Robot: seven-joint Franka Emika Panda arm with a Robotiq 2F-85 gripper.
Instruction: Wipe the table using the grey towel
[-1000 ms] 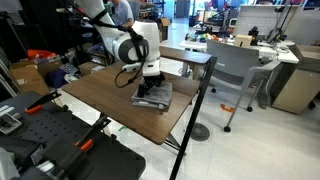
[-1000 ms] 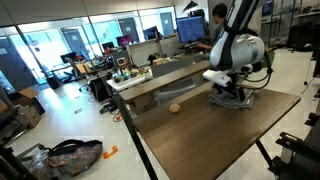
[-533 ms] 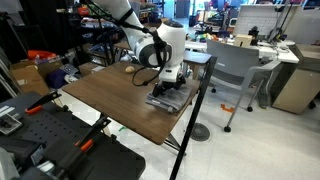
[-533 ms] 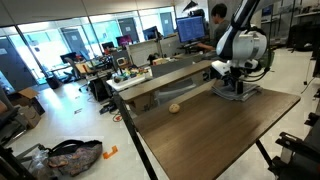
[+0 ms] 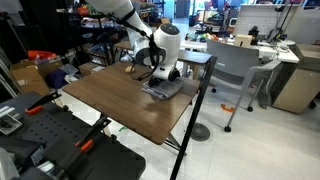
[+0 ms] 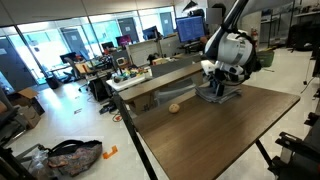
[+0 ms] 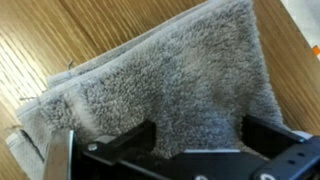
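Observation:
The grey towel (image 5: 165, 90) is near the table's far edge, and there is only a little tabletop past it. So my gripper should sweep the towel back toward the table's opposite end (image 5: 95, 83).
The grey towel (image 5: 166, 90) lies rumpled on the dark brown table (image 5: 105, 95), near its far edge. My gripper (image 5: 168, 77) stands tilted on the towel. In the wrist view the towel (image 7: 170, 70) fills most of the picture. My gripper (image 7: 196, 140) has its black fingers (image 7: 140, 138) sunk into the pile with a bulge of cloth between them. The towel (image 6: 217, 96) and gripper (image 6: 221, 88) also show at the far side of the table (image 6: 220, 135) in an exterior view.
A small tan round lump (image 6: 174, 108) lies on the table, apart from the towel. A grey chair (image 5: 235, 70) and a lighter desk (image 5: 270, 50) stand beyond the table edge. A black post (image 5: 196, 110) rises at the table's corner. Black equipment (image 5: 50, 140) fills the foreground.
The gripper and the towel have slid together across the tabletop, first outward towards the table's edge, then back a little and towards the far side.

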